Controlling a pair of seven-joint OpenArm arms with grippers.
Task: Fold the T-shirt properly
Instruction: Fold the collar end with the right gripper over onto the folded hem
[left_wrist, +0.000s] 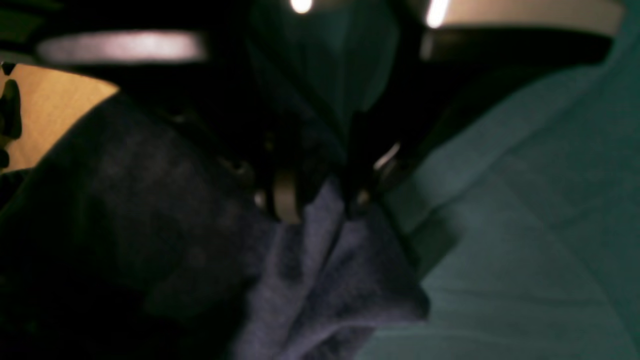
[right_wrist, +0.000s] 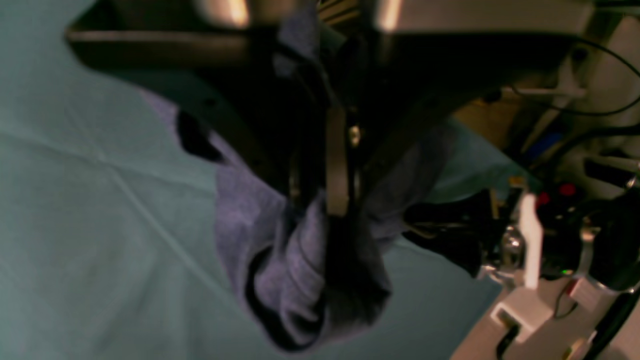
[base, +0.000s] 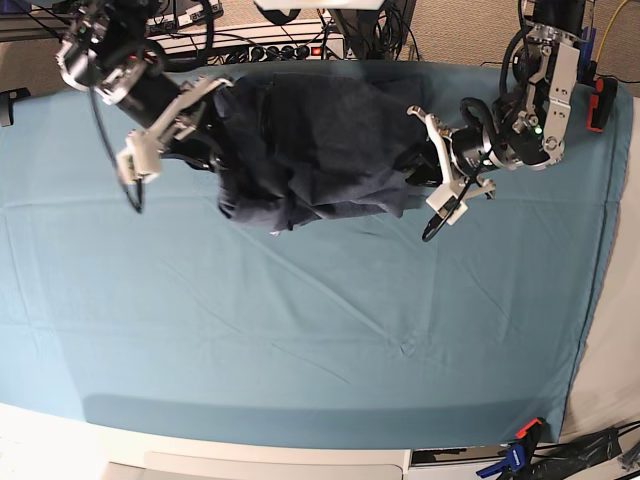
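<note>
The T-shirt's bunched side (base: 238, 180) is in the fingers, and the way across is open. My right gripper should keep going toward the T-shirt's opposite side (base: 388, 178) and let go there.
The blue-grey T-shirt (base: 310, 150) hangs stretched and bunched between my two grippers over the far part of the teal table cloth (base: 320, 330); no lettering shows. My left gripper (base: 418, 168), on the base view's right, is shut on a bunch of the shirt's fabric (left_wrist: 325, 250), as the left wrist view shows (left_wrist: 320, 200). My right gripper (base: 215, 150), on the base view's left, is shut on the shirt's other side; in the right wrist view (right_wrist: 330, 200) a fold of fabric (right_wrist: 295, 280) hangs below the fingers.
Cables, power strips and equipment (base: 260, 40) line the table's far edge. The left arm's gripper and wiring (right_wrist: 560, 225) show at the side in the right wrist view. Blue clamps (base: 515, 455) hold the cloth at the near right corner.
</note>
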